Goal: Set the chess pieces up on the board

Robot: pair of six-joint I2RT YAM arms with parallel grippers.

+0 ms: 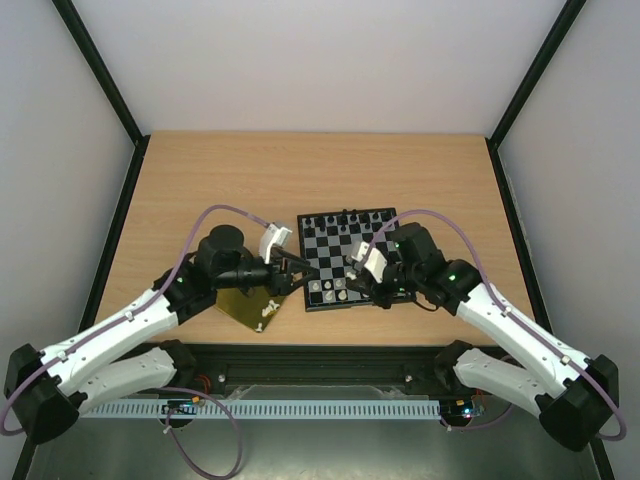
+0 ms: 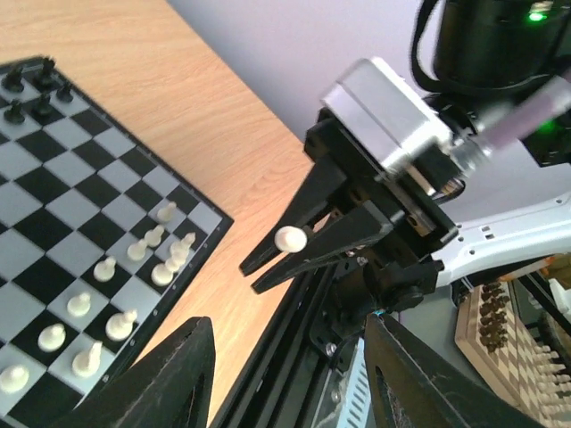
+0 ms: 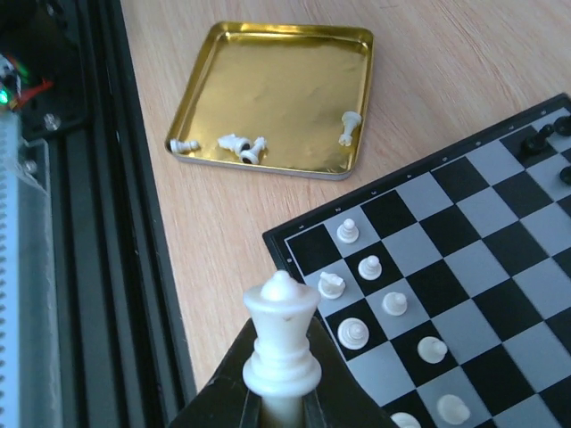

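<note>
The queen's top end (image 3: 281, 299) is free while my right gripper holds the white queen low (image 3: 283, 408). My left gripper should take it before standing the queen on the board.
The board (image 1: 338, 250) has black chessmen (image 1: 345, 218) along its far rows and several white chess pieces (image 1: 330, 290) on its near rows. My right gripper (image 3: 281, 401) is shut on a white queen (image 3: 281, 343) and holds it above the near part of the board. In the left wrist view that gripper (image 2: 254, 272) shows with the white piece (image 2: 290, 238) between its fingers. My left gripper (image 2: 287, 357) is open and empty, over the table between the board (image 2: 53, 205) and the gold tray.
A shiny gold tray (image 3: 268, 80) lies left of the board and holds several loose white pieces (image 3: 241, 144). It also shows in the top view (image 1: 250, 305). The black frame rail (image 1: 330, 355) runs along the table's near edge.
</note>
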